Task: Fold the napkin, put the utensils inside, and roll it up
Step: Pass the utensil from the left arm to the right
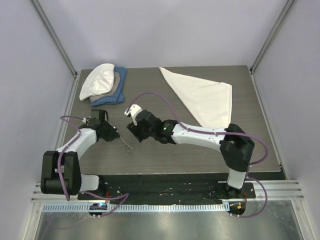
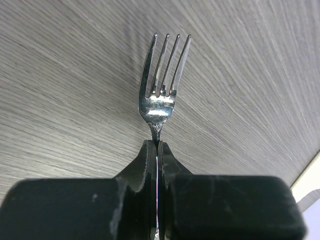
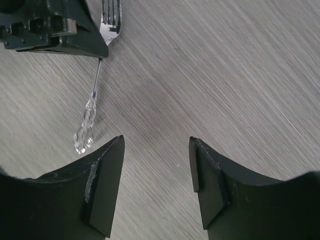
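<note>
The robot's left gripper has the fork [image 2: 156,131] by its neck, far across from the napkin, so the right gripper should grasp the ring-ended handle and bring the fork to the napkin.
The silver fork [image 2: 162,75] is held at its neck by my left gripper [image 2: 157,145], which is shut on it. The tines point away over the wood table. From above, the left gripper [image 1: 116,135] is at the table's left, and the fork's ring-ended handle [image 1: 127,146] sticks out toward the near edge. My right gripper [image 1: 132,131] hovers just right of it, open and holding nothing. In the right wrist view its open jaws [image 3: 156,145] are over bare wood, with the fork handle [image 3: 90,115] to their upper left. The cream napkin [image 1: 202,97] lies folded in a triangle at the back right.
A stack of white, tan and blue cloths [image 1: 104,85] sits at the back left corner. The grey wood table [image 1: 200,152] is bounded by pale walls at the left, back and right. The arm bases stand on the rail [image 1: 165,187] at the near edge.
</note>
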Controlling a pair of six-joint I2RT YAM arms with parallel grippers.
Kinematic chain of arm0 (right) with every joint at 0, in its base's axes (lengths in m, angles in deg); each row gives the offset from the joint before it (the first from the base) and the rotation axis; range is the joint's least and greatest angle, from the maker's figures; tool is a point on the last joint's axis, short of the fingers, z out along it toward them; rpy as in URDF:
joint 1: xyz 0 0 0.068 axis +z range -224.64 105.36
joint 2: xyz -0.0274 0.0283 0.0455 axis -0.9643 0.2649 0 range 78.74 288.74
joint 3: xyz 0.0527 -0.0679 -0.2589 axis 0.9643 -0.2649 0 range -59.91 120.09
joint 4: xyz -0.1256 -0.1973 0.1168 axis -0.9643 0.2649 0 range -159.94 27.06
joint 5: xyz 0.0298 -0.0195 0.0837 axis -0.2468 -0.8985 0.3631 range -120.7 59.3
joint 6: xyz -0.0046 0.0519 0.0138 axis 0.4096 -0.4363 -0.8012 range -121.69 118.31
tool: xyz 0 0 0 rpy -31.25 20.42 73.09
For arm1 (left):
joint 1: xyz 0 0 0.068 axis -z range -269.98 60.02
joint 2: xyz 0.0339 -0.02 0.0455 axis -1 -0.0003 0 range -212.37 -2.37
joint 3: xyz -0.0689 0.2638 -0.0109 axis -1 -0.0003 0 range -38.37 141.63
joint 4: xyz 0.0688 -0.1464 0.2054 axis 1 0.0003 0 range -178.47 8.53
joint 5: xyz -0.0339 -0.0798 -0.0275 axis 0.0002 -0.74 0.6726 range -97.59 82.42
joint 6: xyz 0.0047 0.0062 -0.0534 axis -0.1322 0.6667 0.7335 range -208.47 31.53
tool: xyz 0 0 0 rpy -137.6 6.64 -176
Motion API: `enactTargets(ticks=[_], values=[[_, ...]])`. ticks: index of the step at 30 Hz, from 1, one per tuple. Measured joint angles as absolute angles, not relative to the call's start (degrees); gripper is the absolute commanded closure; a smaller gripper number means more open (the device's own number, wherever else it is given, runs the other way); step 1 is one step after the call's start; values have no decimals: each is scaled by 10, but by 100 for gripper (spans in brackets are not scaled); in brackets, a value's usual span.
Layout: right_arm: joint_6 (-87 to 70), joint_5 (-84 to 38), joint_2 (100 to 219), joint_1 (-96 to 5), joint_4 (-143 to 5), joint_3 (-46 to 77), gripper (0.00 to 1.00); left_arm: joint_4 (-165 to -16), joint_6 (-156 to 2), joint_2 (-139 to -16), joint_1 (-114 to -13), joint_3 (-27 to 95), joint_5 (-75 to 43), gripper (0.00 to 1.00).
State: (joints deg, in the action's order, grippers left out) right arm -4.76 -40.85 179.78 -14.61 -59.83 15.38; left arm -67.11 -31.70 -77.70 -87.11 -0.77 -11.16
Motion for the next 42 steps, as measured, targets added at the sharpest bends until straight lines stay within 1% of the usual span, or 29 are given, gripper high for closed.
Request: enactTargets(ticks=[3, 7, 11, 16, 21, 27, 28, 31, 34, 35, 38, 39, 41, 42], values=[[-36, -455, 1858, -111, -595, 195, 38, -673, -317, -785, -871, -8, -117, 100], [-29, -489, 1912, -77, -588, 221, 35, -682, -315, -789, -871, -8, -124, 100], [-28, -497, 1934, -56, -587, 225, 32, -698, -310, -800, -871, -8, -135, 100], [-34, -500, 1944, -45, -588, 229, 32, -715, -294, -818, -871, -8, -145, 100], [-36, -510, 1967, -45, -590, 250, 34, -726, -286, -823, -871, -8, -153, 100], [-35, -533, 2008, -45, -591, 264, 40, -731, -286, -825, -871, -9, -154, 100], [-34, -536, 2015, -45, -591, 266, 44, -732, -286, -827, -871, -9, -154, 100], [-32, -545, 2024, -44, -594, 270, 49, -733, -286, -832, -871, -9, -156, 100], [-27, -551, 2027, -42, -596, 273, 60, -735, -284, -833, -871, -9, -157, 100], [-26, -552, 2029, -42, -595, 275, 68, -736, -284, -833, -871, -9, -157, 100], [-22, -556, 2042, -41, -591, 292, 80, -741, -284, -833, -871, -9, -155, 100], [-23, -558, 2047, -41, -587, 300, 89, -743, -284, -833, -871, -9, -154, 100], [-21, -563, 2054, -41, -582, 312, 99, -747, -284, -833, -873, -9, -151, 94], [-21, -566, 2056, -41, -580, 315, 99, -748, -284, -833, -874, -9, -151, 89]])
